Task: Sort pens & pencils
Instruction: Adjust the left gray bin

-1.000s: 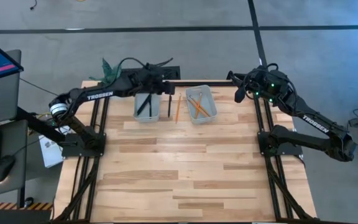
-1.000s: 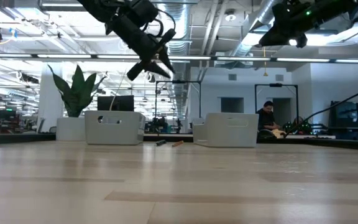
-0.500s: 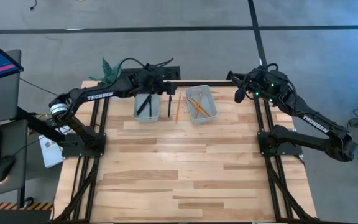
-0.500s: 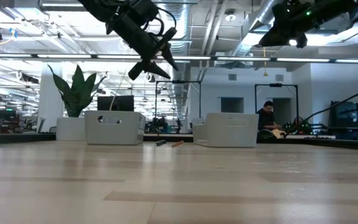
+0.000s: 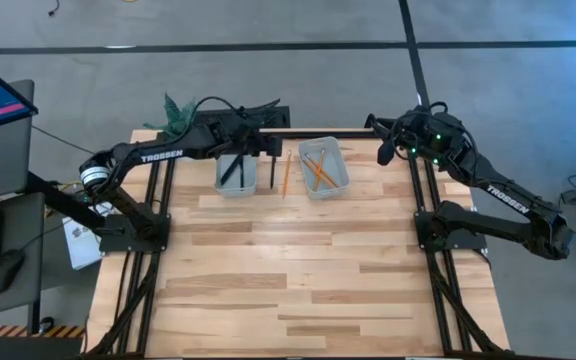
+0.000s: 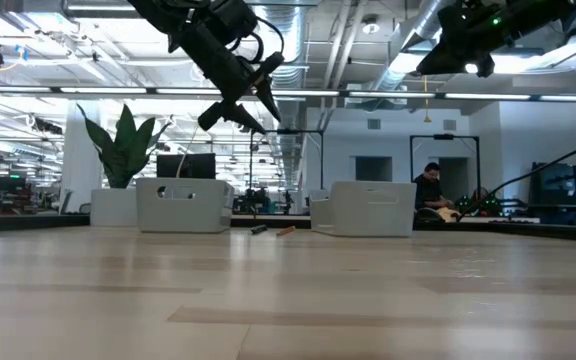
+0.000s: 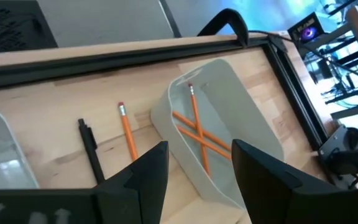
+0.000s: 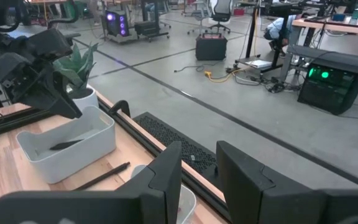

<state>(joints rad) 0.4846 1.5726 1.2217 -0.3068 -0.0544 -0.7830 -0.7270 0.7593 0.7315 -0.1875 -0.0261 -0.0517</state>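
Observation:
The loose black pen is in a narrow gap point(image 5: 264, 178) next to the bin of black pens, so my left gripper should first push that bin point(image 5: 252, 184) away and then grab the loose pen.
A black pen point(image 5: 273, 170) and an orange pencil point(image 5: 286, 174) lie side by side on the table between two white bins. The left bin point(image 5: 220, 176) holds two black pens point(image 8: 67, 144). Several orange pencils point(image 7: 197, 134) lie crossed in the right bin point(image 5: 340, 160). My left gripper point(image 7: 197, 168) hangs open and slanting down, well above the loose pen point(image 7: 91, 149) and pencil point(image 7: 127, 130), with nothing between its fingers. My right gripper point(image 8: 197, 180) waits high off the table's far right corner, fingers a little apart and empty.
A potted plant point(image 6: 120, 150) stands behind the left bin at the far left corner. A black frame rail point(image 7: 123, 56) runs along the table's far edge behind the bins. The wooden tabletop point(image 5: 308, 270) spreads bare toward the near edge.
My left gripper has shifted only slightly, staying open above the loose pen and pencil. Nothing on the table has moved.

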